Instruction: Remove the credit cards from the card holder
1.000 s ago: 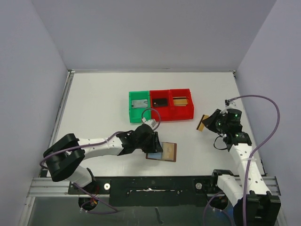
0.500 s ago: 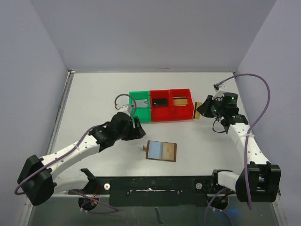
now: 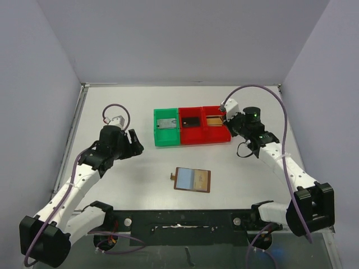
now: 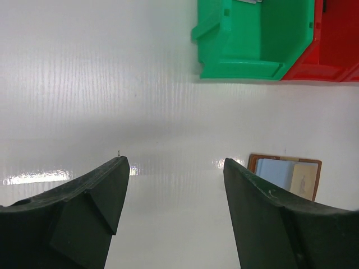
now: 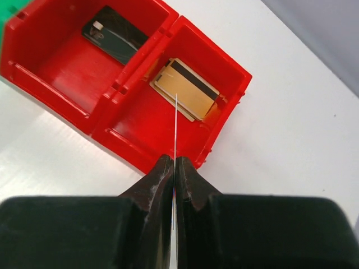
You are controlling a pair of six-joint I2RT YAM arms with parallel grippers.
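I should keep lowering the thin card (image 5: 175, 117) with my right gripper until it is inside, because it is pointing edge-down at the red bin with the gold card (image 3: 213, 133).
The card holder (image 3: 192, 180) lies open and flat on the table, brown-edged with pale blue pockets; it also shows in the left wrist view (image 4: 286, 174). My right gripper (image 5: 174, 161) is shut on a thin card (image 5: 175, 120) seen edge-on, held upright over the right red bin (image 5: 224, 120). A gold card with a black stripe (image 5: 185, 89) lies in that bin. From above the right gripper (image 3: 225, 117) hangs at that bin (image 3: 223, 133). My left gripper (image 4: 174, 168) is open and empty, well left of the holder (image 3: 133, 143).
Three joined bins stand at the table's back middle: a green bin (image 3: 159, 136) holding a grey card, a middle red bin (image 3: 191, 133) holding a dark card (image 5: 115, 40), and the right red bin. The green bin (image 4: 258, 39) lies ahead of the left gripper.
My left arm has pulled back from the card holder to the left. My right gripper has carried its card from right of the bins to over the right red bin.
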